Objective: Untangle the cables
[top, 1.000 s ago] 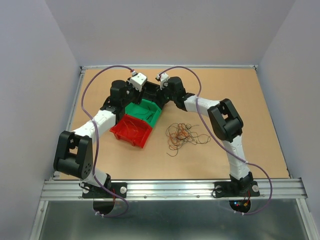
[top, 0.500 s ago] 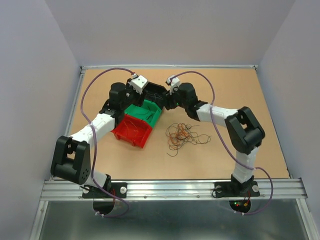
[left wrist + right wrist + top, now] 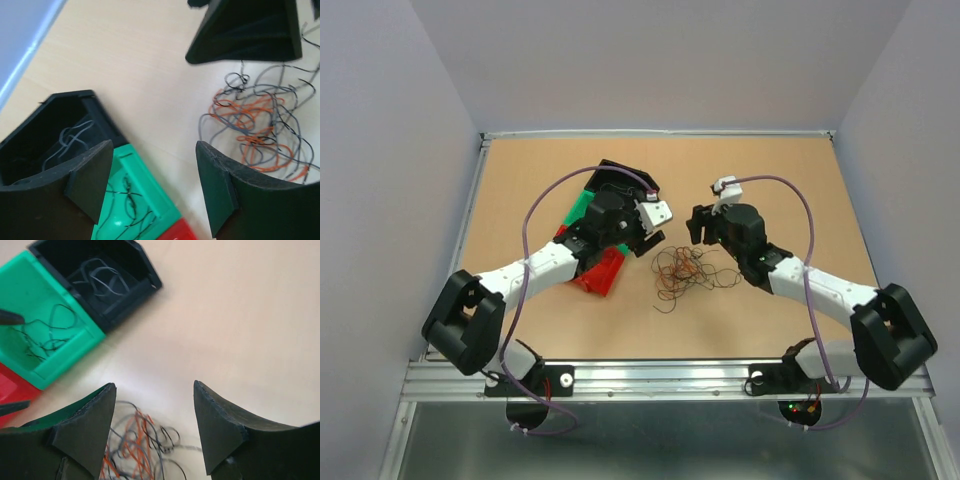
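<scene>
I should raise the grey wire [image 3: 201,126] with my left gripper while my right gripper pulls the orange and black wires [image 3: 244,116] aside, because the grey wire runs through them.
The cables [image 3: 685,270] lie as a loose tangle of orange, black and grey-green wires on the table, right of the bins; they also show in the wrist views as cables [image 3: 255,125] and cables [image 3: 145,445]. My left gripper [image 3: 642,238] [image 3: 152,185] hangs open and empty over the bins' right edge, left of the tangle. My right gripper [image 3: 694,232] [image 3: 152,420] is open and empty just behind the tangle. Both are apart from the wires.
A black bin [image 3: 620,175] [image 3: 100,275], a green bin [image 3: 580,205] [image 3: 45,325] and a red bin [image 3: 600,275] [image 3: 180,232] stand in a diagonal row, each with a few wires inside. My left arm covers much of them from above.
Both arms have swung from over the bins toward me and toward the tangle. Both grippers have opened wider. The left arm now covers most of the green bin.
</scene>
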`<state>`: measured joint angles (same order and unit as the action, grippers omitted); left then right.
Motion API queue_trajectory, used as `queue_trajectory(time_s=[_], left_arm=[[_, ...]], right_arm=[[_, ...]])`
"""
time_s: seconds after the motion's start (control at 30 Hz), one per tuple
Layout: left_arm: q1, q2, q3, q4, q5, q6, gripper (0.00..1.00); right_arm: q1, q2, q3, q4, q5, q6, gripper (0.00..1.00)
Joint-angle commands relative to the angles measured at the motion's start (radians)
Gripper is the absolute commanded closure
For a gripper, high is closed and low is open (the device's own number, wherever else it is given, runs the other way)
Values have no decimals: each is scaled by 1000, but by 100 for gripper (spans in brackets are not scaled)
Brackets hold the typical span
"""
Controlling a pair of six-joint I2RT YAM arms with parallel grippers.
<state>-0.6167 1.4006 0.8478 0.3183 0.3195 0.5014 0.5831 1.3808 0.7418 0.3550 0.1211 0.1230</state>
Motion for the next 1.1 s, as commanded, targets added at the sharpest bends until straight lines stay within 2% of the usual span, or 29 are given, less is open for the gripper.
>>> queue_trajectory(time_s=[0.0, 0.23, 0.37, 0.57, 0.67, 0.7, 0.77, 0.87, 0.9, 1.07], left_arm=[[-74, 50, 69, -105, 12, 43, 23], [-124, 194, 151, -215, 24, 66, 27], [-124, 274, 197, -263, 38, 66, 30], [-124, 373, 263, -317, 24, 65, 38], [-124, 394, 284, -344, 38, 71, 57], [-124, 396, 292, -357, 42, 74, 70], [-124, 361, 281, -351, 36, 80, 80], [-114, 241, 214, -274, 44, 74, 97], [-110, 209, 200, -250, 46, 71, 100], [-103, 60, 154, -231, 53, 54, 100]], right_arm=[[3, -159, -96, -63, 218, 105, 33], [1, -466, -194, -157, 307, 165, 34], [1, -537, -222, -172, 310, 171, 34], [1, -542, -223, -185, 318, 170, 35], [1, -536, -220, -186, 316, 168, 37], [1, -534, -222, -185, 313, 167, 40], [1, -532, -223, -186, 280, 159, 46], [1, -519, -219, -185, 201, 147, 47], [1, -513, -214, -180, 186, 138, 48], [1, -474, -220, -133, 75, 96, 48]])
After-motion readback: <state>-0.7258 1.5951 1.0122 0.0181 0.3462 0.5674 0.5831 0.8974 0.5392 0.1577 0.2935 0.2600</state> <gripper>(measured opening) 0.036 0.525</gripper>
